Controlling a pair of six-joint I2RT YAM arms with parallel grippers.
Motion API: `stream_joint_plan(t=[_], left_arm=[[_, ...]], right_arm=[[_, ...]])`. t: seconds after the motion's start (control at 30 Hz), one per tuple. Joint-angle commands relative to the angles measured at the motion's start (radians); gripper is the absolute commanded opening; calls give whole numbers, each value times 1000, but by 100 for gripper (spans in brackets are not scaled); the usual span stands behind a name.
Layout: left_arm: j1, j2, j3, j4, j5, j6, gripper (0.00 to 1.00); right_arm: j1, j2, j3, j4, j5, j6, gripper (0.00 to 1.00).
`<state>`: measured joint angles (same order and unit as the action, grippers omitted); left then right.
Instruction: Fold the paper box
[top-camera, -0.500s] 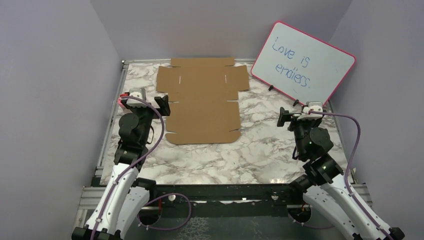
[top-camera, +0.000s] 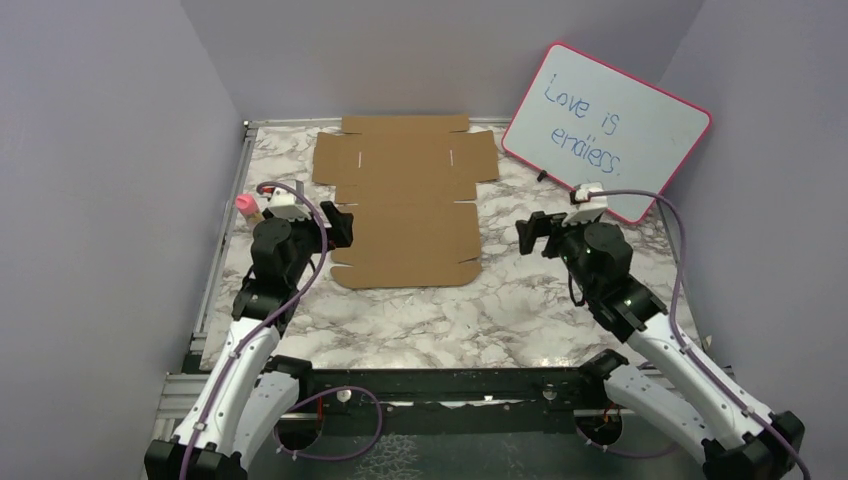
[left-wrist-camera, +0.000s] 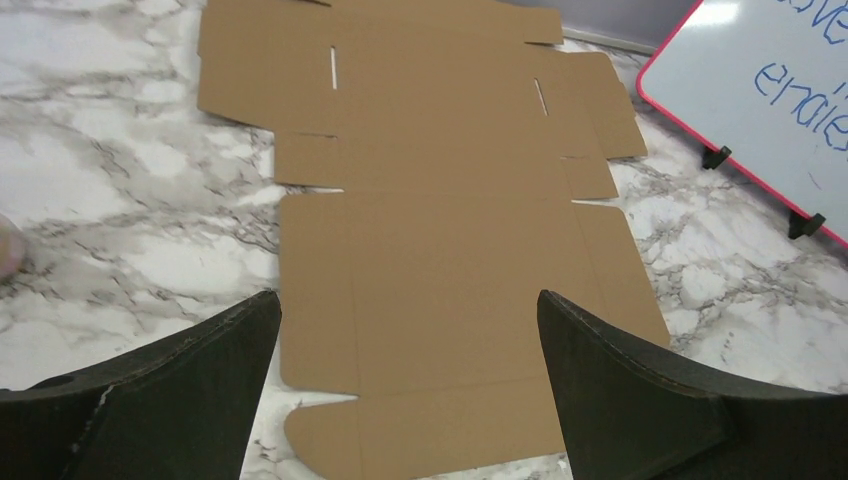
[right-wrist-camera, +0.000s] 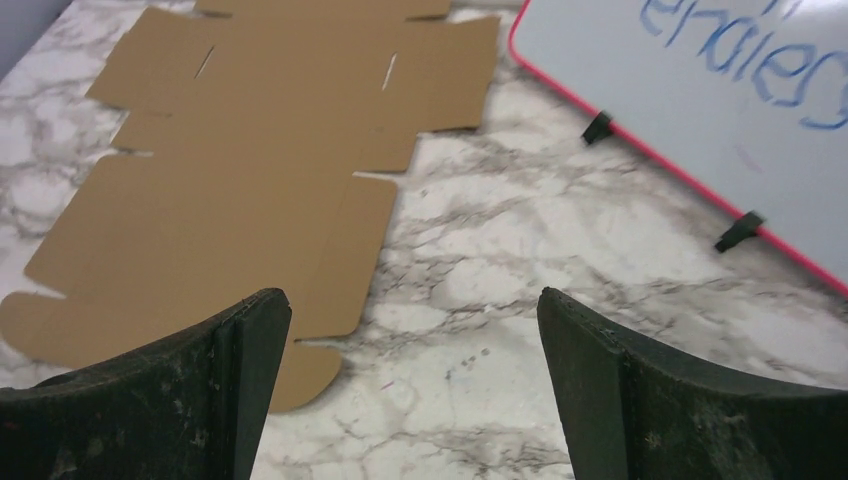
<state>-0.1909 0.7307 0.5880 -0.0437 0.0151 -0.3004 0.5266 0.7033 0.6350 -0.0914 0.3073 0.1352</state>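
Clear marble (top-camera: 499, 243) lies between the robot's open right gripper and the sheet's side flap, so the gripper should keep moving toward that flap's edge (top-camera: 478, 241) until its fingers straddle it.
The paper box (top-camera: 406, 197) lies as a flat, unfolded brown cardboard sheet with flaps and slits on the marble table; it also fills the left wrist view (left-wrist-camera: 430, 230) and the left half of the right wrist view (right-wrist-camera: 240, 180). My left gripper (top-camera: 338, 222) hovers open at the sheet's left edge, nothing between its fingers (left-wrist-camera: 620, 400). My right gripper (top-camera: 535, 232) is open over bare marble to the right of the sheet, empty as well.
A pink-framed whiteboard (top-camera: 606, 130) with blue writing leans at the back right, on small black feet (right-wrist-camera: 597, 127). A small pink object (top-camera: 244, 204) sits by the table's left edge, behind the left arm. Grey walls enclose the table on three sides.
Both arms have moved in towards the cardboard: the left gripper shifted right and nearer, the right gripper shifted left. Both stayed open. The sheet has not moved.
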Motion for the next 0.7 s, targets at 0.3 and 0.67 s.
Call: stream_joint_plan(t=[0.3, 0.67], left_arm=[[4, 247, 11, -44, 213, -167, 99], [74, 528, 158, -129, 322, -96, 99]], right_arm=[[-22, 457, 72, 99, -352, 196, 100], [-104, 752, 24, 369, -591, 389, 100]])
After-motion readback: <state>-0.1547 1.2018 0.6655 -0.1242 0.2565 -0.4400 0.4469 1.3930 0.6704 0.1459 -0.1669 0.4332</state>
